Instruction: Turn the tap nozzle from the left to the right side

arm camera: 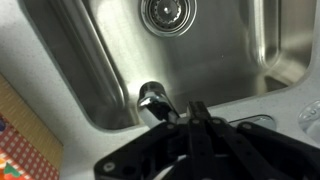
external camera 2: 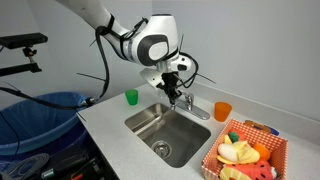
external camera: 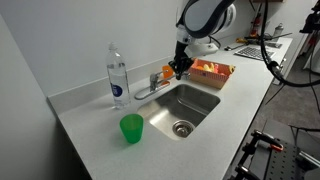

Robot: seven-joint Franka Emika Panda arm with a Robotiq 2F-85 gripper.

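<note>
I go on pushing with my gripper toward the basket (external camera 2: pixel 245 158) until the tap nozzle (arm camera: pixel 155 101) swings across, because the closed fingers are next to the nozzle's tip, on the side away from the basket.
The tap nozzle (arm camera: pixel 154 103) is a short chrome spout; its rounded tip shows over the sink's rear wall in the wrist view. In both exterior views the faucet (external camera: pixel 153 86) (external camera 2: pixel 192 105) stands on the counter behind the sink. My gripper (external camera: pixel 178 68) (external camera 2: pixel 177 94) (arm camera: pixel 196 112) is down at the spout's end. Its black fingers are shut together, right beside the nozzle tip and touching or nearly touching it. The fingers hide the rest of the spout in the wrist view.
The steel sink (external camera: pixel 200 103) (external camera 2: pixel 150 122) has a round drain (arm camera: pixel 168 12). A clear water bottle (external camera: pixel 117 75) stands by the faucet, and a green cup (external camera: pixel 131 128) (external camera 2: pixel 131 97) sits on the counter. An orange cup (external camera 2: pixel 222 110) and a basket of toy food (external camera: pixel 212 71) (external camera 2: pixel 246 152) are nearby.
</note>
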